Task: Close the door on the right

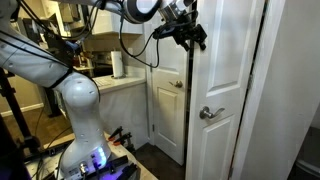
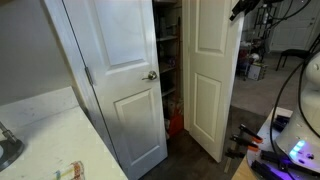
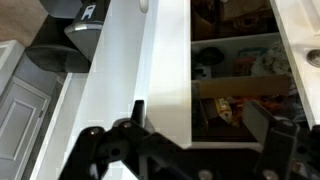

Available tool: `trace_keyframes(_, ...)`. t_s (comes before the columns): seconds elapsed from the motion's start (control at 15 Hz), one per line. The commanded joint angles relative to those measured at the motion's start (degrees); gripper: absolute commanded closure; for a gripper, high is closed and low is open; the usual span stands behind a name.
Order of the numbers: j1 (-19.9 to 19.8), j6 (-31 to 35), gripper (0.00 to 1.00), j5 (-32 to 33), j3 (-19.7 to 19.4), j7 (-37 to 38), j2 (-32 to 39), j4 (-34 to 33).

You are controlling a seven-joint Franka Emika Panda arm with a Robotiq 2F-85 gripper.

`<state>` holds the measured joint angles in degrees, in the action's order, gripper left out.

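Observation:
The robot's open gripper is on both sides of the door's free edge (image 1: 193, 72), with one finger on the pantry side, so it should move to the robot's left and push the door's handle-side outer side (image 1: 222, 62).
The door (image 1: 235, 80) is tall, white and panelled, with a silver handle (image 1: 210, 113) near its left edge. It stands partly open in both exterior views, showing its inner face in an exterior view (image 2: 205, 80). My gripper (image 1: 186, 33) is high up at the door's free edge, near its top (image 2: 240, 9). In the wrist view the gripper (image 3: 200, 115) is open, and the door's white edge (image 3: 160, 70) runs between the fingers, close to the left one. The fingers are not closed on it.
The matching door (image 2: 125, 80) with its knob (image 2: 150, 75) near its right edge stands ajar beside it. Pantry shelves (image 3: 240, 80) full of items lie behind the gap. A counter with a paper towel roll (image 1: 118, 65) and the robot base (image 1: 85, 150) are nearby.

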<state>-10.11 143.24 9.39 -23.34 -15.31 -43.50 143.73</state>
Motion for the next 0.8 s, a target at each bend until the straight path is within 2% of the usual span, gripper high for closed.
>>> trace_keyframes(0.0, 3.4, 3.2, 0.00, -5.7, -1.3, -2.4, -2.1, 3.3)
trace_keyframes(0.4, 12.2, 6.3, 0.00, -13.8, -0.9, -2.9, -2.9, 8.6)
trace_keyframes(0.73, 18.7, 6.5, 0.00, -17.7, -1.1, -4.2, -2.4, 11.0)
